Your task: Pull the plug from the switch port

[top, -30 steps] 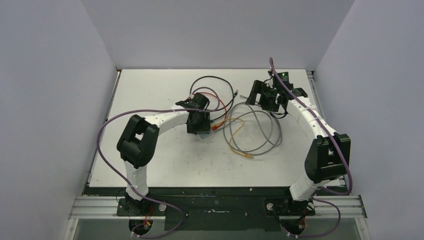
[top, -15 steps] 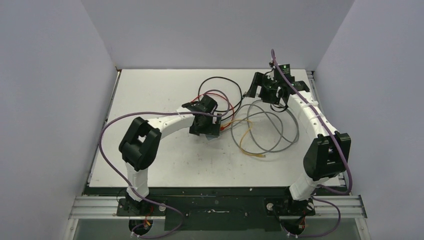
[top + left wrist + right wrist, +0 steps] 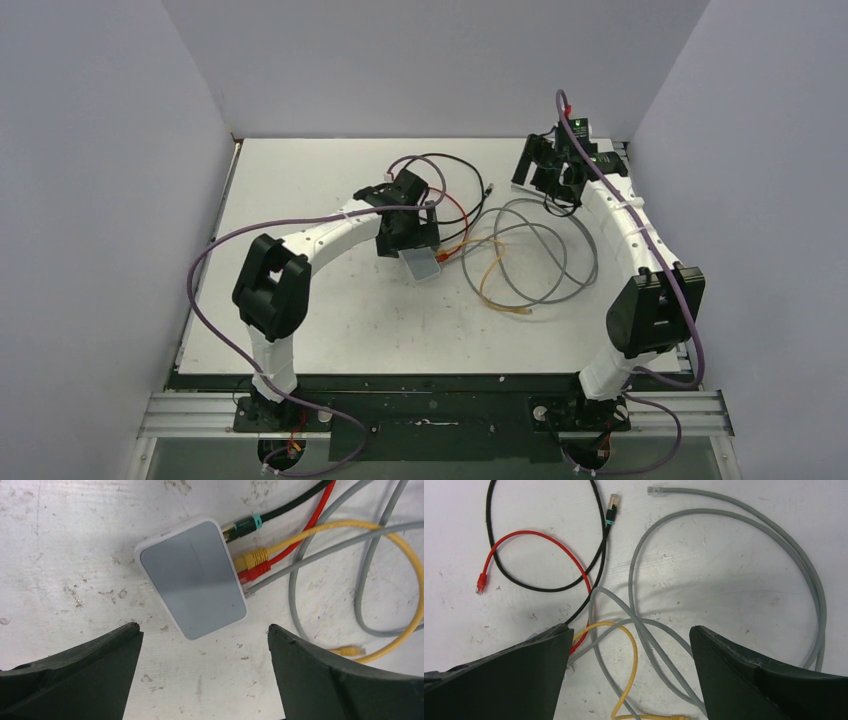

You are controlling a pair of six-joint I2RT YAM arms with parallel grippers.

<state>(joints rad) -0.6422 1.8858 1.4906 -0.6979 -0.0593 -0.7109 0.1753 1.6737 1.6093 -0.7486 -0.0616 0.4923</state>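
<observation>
The robot's left gripper has the switch crooked [image 3: 194, 580] below it, so next the left gripper pulls the switch closer and straighter, then holds the switch from the edge [image 3: 161, 597] opposite the plugs.
The switch [image 3: 195, 577] is a flat pale grey-white box lying on the table, also seen in the top view as the switch [image 3: 422, 265]. Several plugs sit in its right narrow edge: black with a teal boot [image 3: 245, 525], yellow [image 3: 255, 557], red [image 3: 257, 569] and grey [image 3: 248, 592]. Which one is the task's plug I cannot tell. My left gripper [image 3: 202, 630] is open just short of the box, touching nothing; the top view shows the left gripper [image 3: 408, 243] over the box's far end. My right gripper [image 3: 545, 185] hangs open at the back right, above the cables, with nothing held.
Loose cable loops spread right of the switch on the white table [image 3: 300, 200]. Under the right gripper [image 3: 629, 630] lie the free ends: black-teal [image 3: 611, 505], red [image 3: 480, 585], grey [image 3: 654, 490] and yellow [image 3: 674, 716]. Walls close in on both sides.
My left gripper has opened and let go of the switch, which now lies free on the table. The switch and cables shifted right. The right arm drew back toward the far right corner.
</observation>
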